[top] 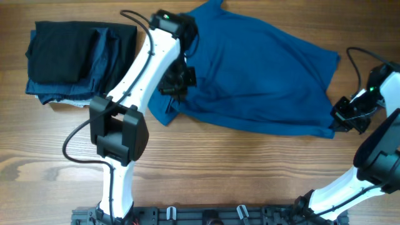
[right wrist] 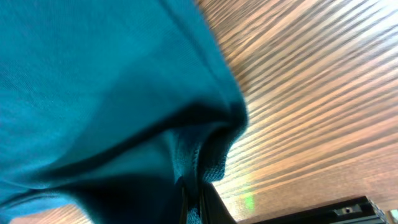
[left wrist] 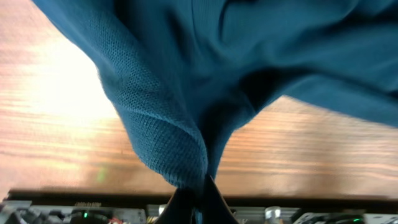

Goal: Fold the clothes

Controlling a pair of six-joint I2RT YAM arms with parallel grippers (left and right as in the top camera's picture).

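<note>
My left gripper should keep pulling the bunched edge to the front wood (top: 182,150) until the edge spreads, because that wood is open and my right gripper holds the shirt's lower corner (top: 329,132).
The clothes, one bright blue shirt (top: 262,75), lie spread and rumpled across the back middle of the wooden table. My left gripper (top: 177,81) is shut on a pinch of its left edge; in the left wrist view the knit cloth (left wrist: 168,143) hangs bunched down into the closed black fingers (left wrist: 186,208). At the shirt's lower right corner my right gripper (top: 345,117) is shut on the fabric. The right wrist view shows the cloth (right wrist: 93,93) gathered into a fold between its fingers (right wrist: 211,208), lifted off the wood.
A stack of folded black and dark navy garments (top: 78,59) lies at the back left, beside the left arm (top: 140,69). Bare wooden table (top: 250,169) runs along the front. The arm bases and a rail (top: 206,215) sit at the front edge.
</note>
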